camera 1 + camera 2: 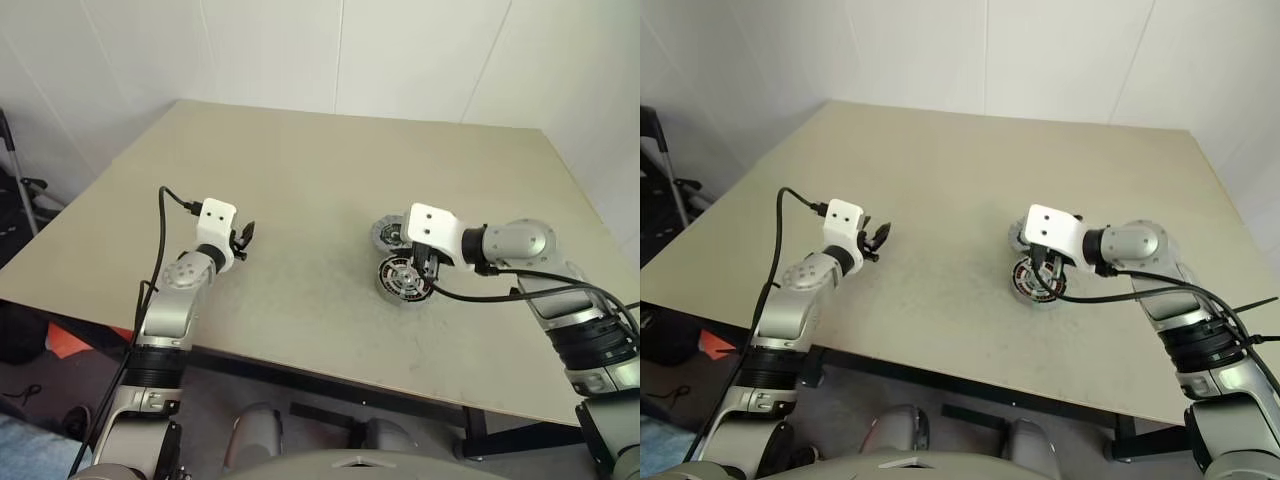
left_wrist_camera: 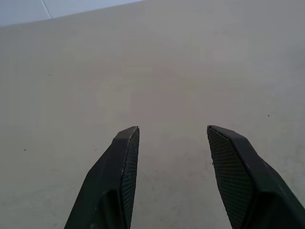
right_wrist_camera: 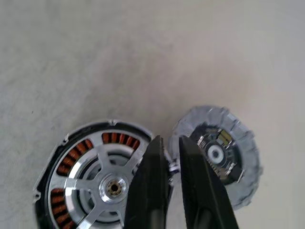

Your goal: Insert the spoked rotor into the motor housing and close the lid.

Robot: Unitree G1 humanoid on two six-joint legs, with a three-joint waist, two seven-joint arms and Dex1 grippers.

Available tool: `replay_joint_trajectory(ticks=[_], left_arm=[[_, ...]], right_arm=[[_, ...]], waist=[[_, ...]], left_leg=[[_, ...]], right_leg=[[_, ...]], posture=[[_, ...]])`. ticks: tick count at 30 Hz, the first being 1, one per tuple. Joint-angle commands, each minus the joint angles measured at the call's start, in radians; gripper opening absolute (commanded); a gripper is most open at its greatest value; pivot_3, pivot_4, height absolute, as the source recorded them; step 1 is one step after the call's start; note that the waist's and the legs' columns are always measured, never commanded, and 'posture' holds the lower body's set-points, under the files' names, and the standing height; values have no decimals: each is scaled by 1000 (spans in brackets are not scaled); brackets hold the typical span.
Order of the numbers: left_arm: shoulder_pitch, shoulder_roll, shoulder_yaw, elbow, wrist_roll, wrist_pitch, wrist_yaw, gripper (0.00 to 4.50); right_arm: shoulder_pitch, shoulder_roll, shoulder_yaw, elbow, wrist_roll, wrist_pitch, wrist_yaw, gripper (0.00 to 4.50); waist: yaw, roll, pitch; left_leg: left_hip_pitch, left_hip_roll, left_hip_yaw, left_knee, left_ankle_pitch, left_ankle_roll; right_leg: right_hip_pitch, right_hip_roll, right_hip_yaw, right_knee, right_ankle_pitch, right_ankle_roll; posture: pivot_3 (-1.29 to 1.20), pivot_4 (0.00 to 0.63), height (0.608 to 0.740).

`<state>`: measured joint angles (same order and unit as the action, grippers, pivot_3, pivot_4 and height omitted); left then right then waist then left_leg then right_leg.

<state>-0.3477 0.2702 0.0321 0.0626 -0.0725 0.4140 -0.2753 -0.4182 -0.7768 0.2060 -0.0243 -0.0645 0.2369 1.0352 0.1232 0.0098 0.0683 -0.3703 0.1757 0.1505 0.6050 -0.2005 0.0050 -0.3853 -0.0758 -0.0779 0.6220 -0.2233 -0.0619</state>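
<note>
Next, I grip the housing's near rim (image 1: 421, 296) with my right gripper and swing the lid (image 1: 387, 233) around to that gripper's side, since the lid sits behind the motor housing.
The motor housing (image 3: 85, 130) lies on the table with reddish copper windings showing inside its rim. The spoked rotor (image 3: 113, 187) sits inside it, silvery spokes and hub facing up. Beside the housing, nearly touching it, lies the grey ribbed lid (image 3: 240, 143), dark centre up. My right gripper (image 3: 167, 140) hangs shut just above the gap between housing and lid, angled down, with nothing clearly held. From the head camera the housing (image 1: 403, 281) is nearer me and the lid (image 1: 387, 235) just behind it. My left gripper (image 1: 243, 238) hovers open over bare table, well to the left.
The tan table (image 1: 300, 170) stretches wide behind and between the arms. Its front edge (image 1: 300, 362) runs well in front of both grippers. A black cable (image 1: 500, 292) loops off the right wrist. White walls stand behind the table.
</note>
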Motion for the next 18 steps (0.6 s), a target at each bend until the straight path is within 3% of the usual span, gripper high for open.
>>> replay_joint_trajectory(ticks=[1, 10, 18], left_arm=[[-11, 11, 4, -40, 0, -11, -4, 2414], [-20, 13, 2, -28, 3, -16, -8, 2414], [-26, 8, -2, -19, 4, -21, -7, 2414]], right_arm=[[-6, -13, -22, -13, -2, 5, -15, 24], [64, 0, 40, 111, -77, -64, -63, 24], [4, -44, -39, -58, 46, -33, 28, 24]], waist=[[-4, 0, 0], [-2, -3, -4], [-1, -2, -4]], left_leg=[[0, 0, 0, 0, 0, 0], [5, 0, 0, 0, 0, -1], [12, 0, 0, -1, 0, -1]], right_leg=[[0, 0, 0, 0, 0, 0], [5, 0, 0, -1, 0, 0], [13, 0, 0, -2, -4, 7]], posture=[[0, 0, 740], [0, 0, 740], [0, 0, 740]])
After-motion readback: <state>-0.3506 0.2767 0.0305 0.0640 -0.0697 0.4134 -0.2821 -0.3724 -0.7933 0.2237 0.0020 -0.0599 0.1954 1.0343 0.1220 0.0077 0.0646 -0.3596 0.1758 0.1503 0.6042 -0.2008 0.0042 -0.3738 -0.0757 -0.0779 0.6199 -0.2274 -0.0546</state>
